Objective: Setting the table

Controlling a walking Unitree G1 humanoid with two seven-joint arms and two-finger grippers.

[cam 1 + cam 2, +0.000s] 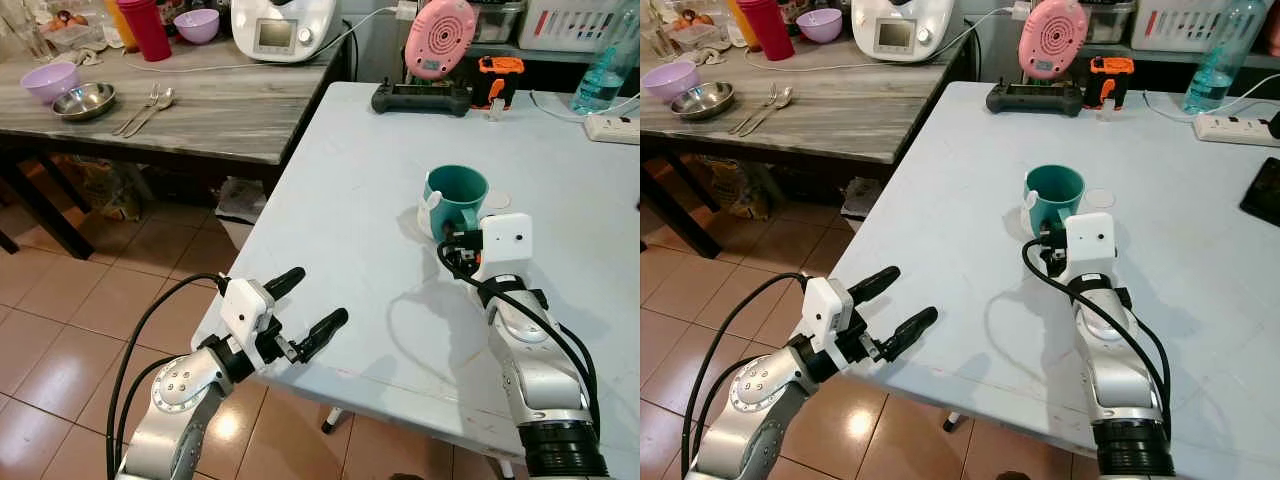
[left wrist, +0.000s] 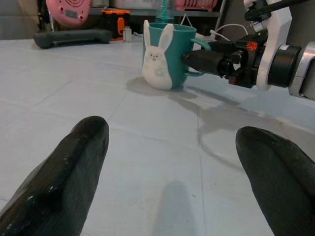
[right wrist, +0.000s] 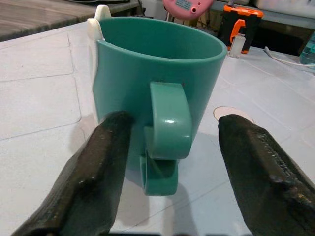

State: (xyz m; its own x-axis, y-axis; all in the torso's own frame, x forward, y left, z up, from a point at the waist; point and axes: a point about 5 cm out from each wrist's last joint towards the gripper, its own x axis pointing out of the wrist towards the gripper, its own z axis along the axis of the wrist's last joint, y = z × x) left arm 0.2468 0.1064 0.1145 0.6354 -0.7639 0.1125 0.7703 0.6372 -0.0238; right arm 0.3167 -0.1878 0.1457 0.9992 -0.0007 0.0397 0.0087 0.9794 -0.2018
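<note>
The teal mug's handle [image 3: 171,123] is standing tall and flat-sided between the fingers of my right gripper, so the teal mug will stay upright as I lift and carry it.
A teal mug [image 1: 458,190] with a white bunny figure [image 2: 158,61] on its side stands upright on the white table [image 1: 340,220]. My right gripper [image 1: 452,230] reaches it from the near side. In the right wrist view its fingers [image 3: 106,162] stand open on either side of the mug's handle [image 3: 167,123], with a gap on each side. My left gripper [image 1: 318,298] is open with nothing in it. It hovers at the table's near left edge and points toward the mug.
At the back of the white table are a black controller [image 1: 420,98], a pink round device [image 1: 440,38], an orange tool [image 1: 497,78], a water bottle [image 1: 603,75] and a power strip [image 1: 612,127]. A dark side table [image 1: 230,110] holds bowls [image 1: 62,88], cutlery [image 1: 146,108] and an appliance [image 1: 283,28].
</note>
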